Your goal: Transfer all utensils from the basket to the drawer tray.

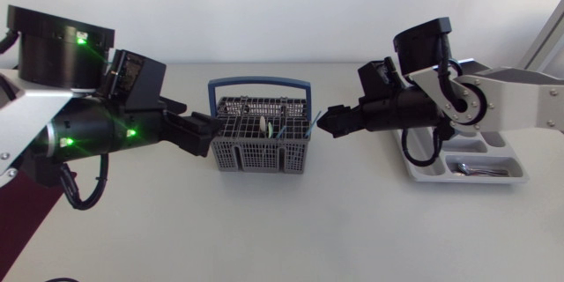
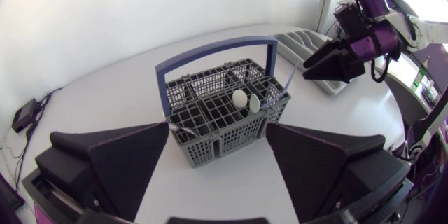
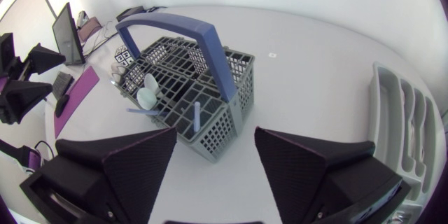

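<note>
The thin blue utensil's short end sticks out through the basket's open grid, so the long hidden body of the utensil will come straight out when the robot lifts it.
A grey wire basket with a blue handle stands mid-table. Inside it are white spoons and a thin blue utensil leaning at the corner nearest my right arm. My left gripper is open at the basket's left wall, and in the left wrist view the basket sits just ahead of its spread fingers. My right gripper is open at the basket's right side, close to the blue utensil, with nothing between its fingers. The grey drawer tray lies at the right, under my right arm.
Some metal cutlery lies in the tray's front compartment. In the right wrist view the tray lies off to one side of the gripper, some cutlery in its long slots. White tabletop surrounds the basket.
</note>
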`<state>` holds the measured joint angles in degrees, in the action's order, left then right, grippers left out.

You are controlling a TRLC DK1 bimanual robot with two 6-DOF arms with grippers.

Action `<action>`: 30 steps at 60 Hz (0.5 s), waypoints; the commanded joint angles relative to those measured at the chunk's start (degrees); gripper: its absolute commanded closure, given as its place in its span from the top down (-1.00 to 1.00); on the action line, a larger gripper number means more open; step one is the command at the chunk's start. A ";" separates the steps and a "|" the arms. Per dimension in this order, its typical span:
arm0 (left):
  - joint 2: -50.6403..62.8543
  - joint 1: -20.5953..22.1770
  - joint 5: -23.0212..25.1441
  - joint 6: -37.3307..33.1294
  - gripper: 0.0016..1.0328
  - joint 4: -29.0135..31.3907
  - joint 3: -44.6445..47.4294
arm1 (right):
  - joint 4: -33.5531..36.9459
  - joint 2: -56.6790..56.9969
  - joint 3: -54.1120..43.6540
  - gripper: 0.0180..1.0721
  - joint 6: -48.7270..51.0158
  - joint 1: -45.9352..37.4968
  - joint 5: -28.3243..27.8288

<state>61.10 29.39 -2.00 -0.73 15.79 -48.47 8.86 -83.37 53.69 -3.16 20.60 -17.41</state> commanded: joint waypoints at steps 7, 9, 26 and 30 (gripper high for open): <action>4.82 1.81 -0.02 -0.85 0.86 -2.87 -1.01 | -2.10 -3.90 1.94 -0.19 0.08 1.55 -1.05; 5.52 2.08 -0.02 -0.85 0.86 -3.49 -1.10 | -2.97 -4.34 1.86 -0.24 0.17 1.64 -1.05; 10.00 4.98 -0.02 -0.94 0.86 -9.99 -0.40 | -4.82 -7.15 2.82 -0.48 0.26 2.08 -1.14; 10.71 5.15 -0.02 -1.03 0.86 -11.31 -0.05 | -5.17 -8.12 2.91 -0.48 0.26 2.16 -1.14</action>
<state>70.37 33.91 -1.98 -1.06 6.00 -48.47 4.43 -89.41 55.18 -3.16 22.09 -18.26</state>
